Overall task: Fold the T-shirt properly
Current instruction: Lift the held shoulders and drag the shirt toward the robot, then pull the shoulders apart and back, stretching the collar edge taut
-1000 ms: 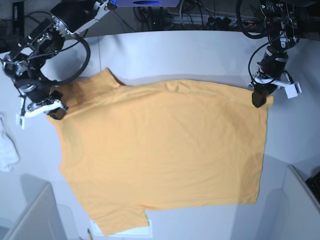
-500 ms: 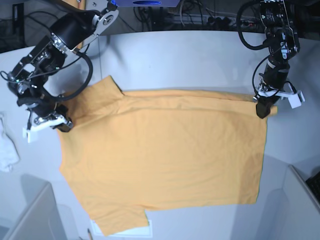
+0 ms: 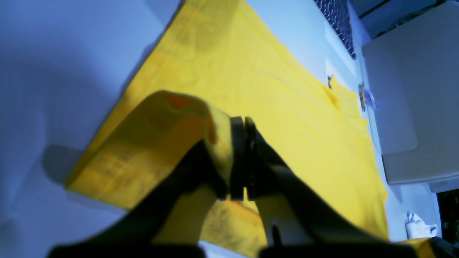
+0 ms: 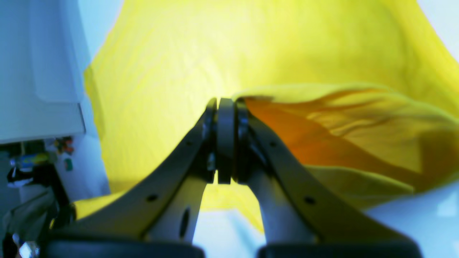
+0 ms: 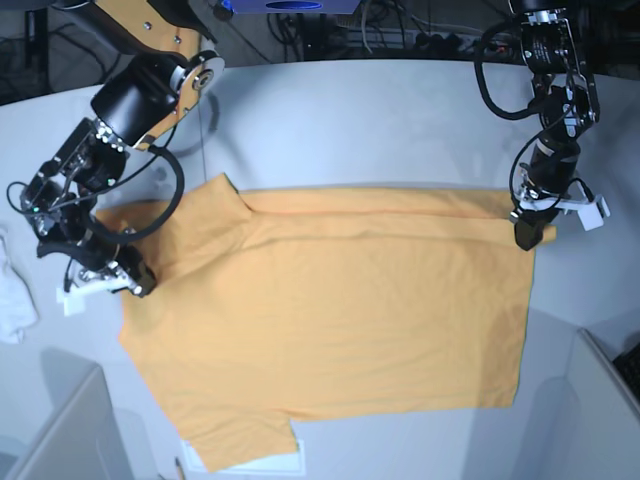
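Note:
My left gripper is laying its corner down, and the folded edge (image 5: 400,224) runs straight across the T-shirt. It should go on until the corner meets the cloth (image 5: 512,262) below before it lets go.
The orange-yellow T-shirt (image 5: 330,310) lies spread on the white table, plain side up, no print showing. Its far edge is lifted and folded over toward the front. My left gripper (image 5: 524,238) is shut on the shirt's far right corner; in the left wrist view the gripper (image 3: 243,157) pinches a raised fold of T-shirt cloth (image 3: 172,136). My right gripper (image 5: 137,284) is shut on the shirt's left edge near the upper sleeve; in the right wrist view the gripper (image 4: 225,139) holds a T-shirt fold (image 4: 340,122) above the flat cloth.
A small white cloth (image 5: 12,290) lies at the table's left edge. Grey bins stand at the front left (image 5: 60,430) and front right (image 5: 600,400). A white sheet (image 5: 265,466) peeks out under the lower sleeve. Cables (image 5: 400,30) run behind the table.
Both grippers have moved toward the front with the shirt's far edge, and the folded-over strip along the top has widened. The right arm has swung lower on the left.

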`<state>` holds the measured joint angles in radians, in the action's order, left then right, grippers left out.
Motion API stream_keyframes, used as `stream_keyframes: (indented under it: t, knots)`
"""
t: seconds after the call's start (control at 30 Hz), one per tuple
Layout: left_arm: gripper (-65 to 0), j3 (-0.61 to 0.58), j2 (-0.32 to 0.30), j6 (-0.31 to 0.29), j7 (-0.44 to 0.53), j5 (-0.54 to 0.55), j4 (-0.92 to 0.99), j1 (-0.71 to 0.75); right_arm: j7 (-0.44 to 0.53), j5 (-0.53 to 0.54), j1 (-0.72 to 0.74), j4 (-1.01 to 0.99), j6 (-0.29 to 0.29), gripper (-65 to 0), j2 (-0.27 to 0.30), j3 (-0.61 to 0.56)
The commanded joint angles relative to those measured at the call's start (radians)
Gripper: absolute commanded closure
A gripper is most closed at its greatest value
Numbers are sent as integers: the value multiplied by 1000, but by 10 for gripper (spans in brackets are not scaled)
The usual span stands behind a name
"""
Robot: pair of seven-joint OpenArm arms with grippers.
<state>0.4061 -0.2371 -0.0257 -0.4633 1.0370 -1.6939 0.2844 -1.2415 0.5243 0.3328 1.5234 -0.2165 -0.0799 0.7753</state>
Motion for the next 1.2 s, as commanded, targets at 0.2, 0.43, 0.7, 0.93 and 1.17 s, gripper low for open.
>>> stream_keyframes:
  t: [0.2, 0.43, 0.7, 0.93, 1.17]
  knots:
    - [0, 7, -15, -6, 18, 7, 45, -40, 62, 27, 52, -70, 27, 0, 33, -3]
    - [0, 0, -15, -6, 16, 7, 104, -106, 98, 23, 124, -185, 35, 0, 36, -18]
    - [0, -3, -40, -6, 16, 7, 214, -176, 293, 29, 125, -352, 88, 0, 73, -144]
    - [0, -3, -51, -9, 16, 7, 291, -225, 351, 24, 139, -419, 95, 0, 94, -144]
    - [-142, 4, -51, -9, 16, 7, 286, -227, 346, 26, 137, -418, 95, -194, 121, -144]
